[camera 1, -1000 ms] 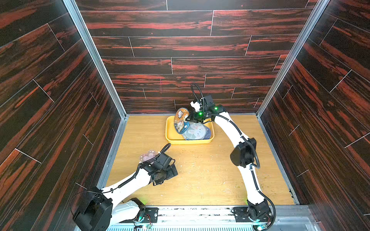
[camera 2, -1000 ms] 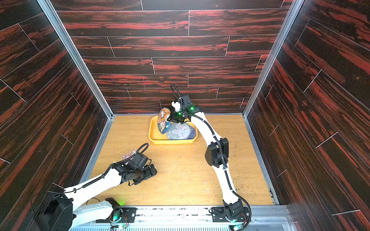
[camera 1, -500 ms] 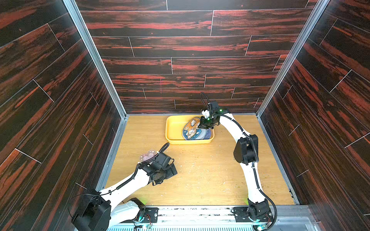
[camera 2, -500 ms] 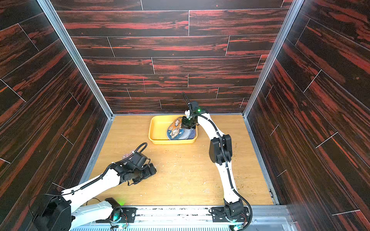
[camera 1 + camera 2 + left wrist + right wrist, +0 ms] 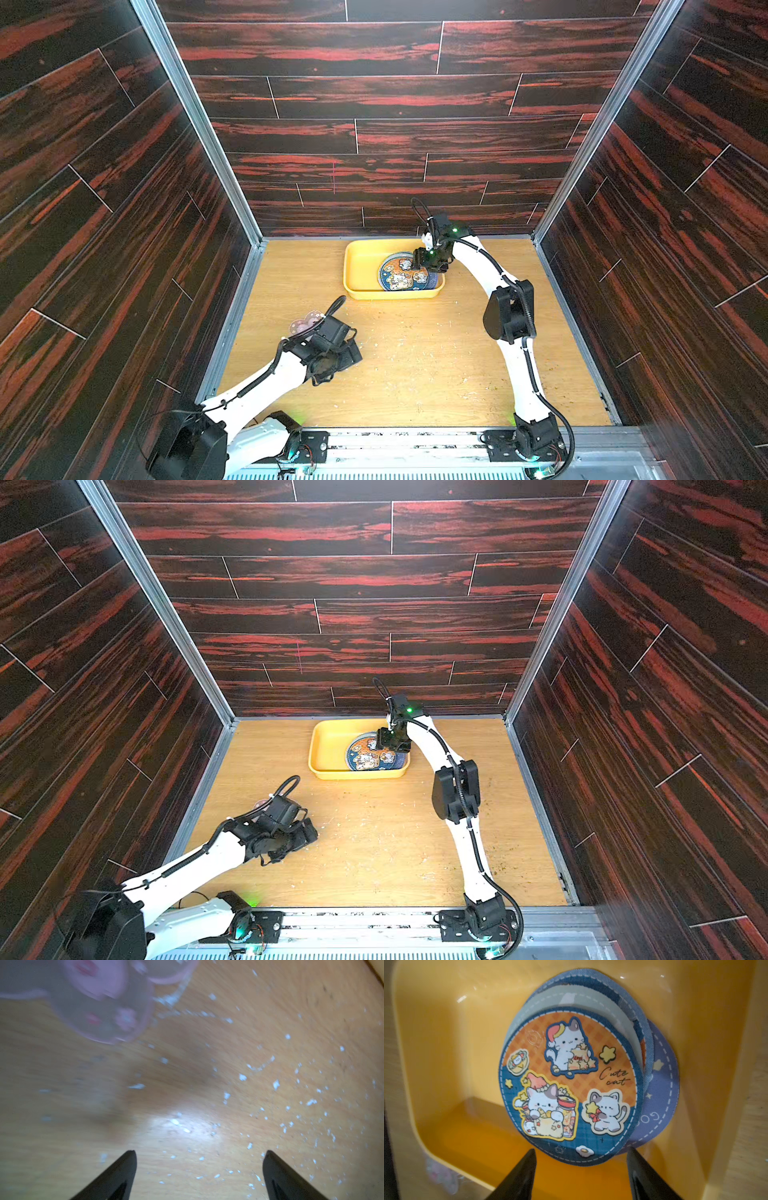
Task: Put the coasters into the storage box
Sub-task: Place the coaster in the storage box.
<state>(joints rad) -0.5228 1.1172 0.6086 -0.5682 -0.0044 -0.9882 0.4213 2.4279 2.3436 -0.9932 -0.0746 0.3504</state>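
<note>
My right gripper is far from the pink blossom coaster (image 5: 304,323), so next my left gripper slides it to the middle (image 5: 389,352), where my right gripper can reach it.
The yellow storage box (image 5: 360,270) (image 5: 328,750) stands at the back of the table. Round printed coasters lie stacked in its right part, a cartoon-cat coaster (image 5: 402,275) (image 5: 371,755) (image 5: 569,1086) on top and a purple one (image 5: 662,1093) beneath. My right gripper (image 5: 420,261) (image 5: 384,741) (image 5: 581,1151) hovers open at the stack's edge, its fingers clear of the cat coaster. A pink translucent blossom coaster (image 5: 304,324) (image 5: 99,1001) lies on the table at front left. Just beside it, my left gripper (image 5: 336,360) (image 5: 291,840) (image 5: 199,1153) hangs open over bare wood.
Dark wood-pattern walls close in the table on three sides. White flecks dot the wooden tabletop (image 5: 415,357). The left half of the box holds no coasters. The arm bases sit on a metal rail (image 5: 395,444) at the front edge.
My right gripper carried the cat coaster from a tilted hold over the box's left part to the stack on the right, laid it flat and opened. The left arm hardly moved.
</note>
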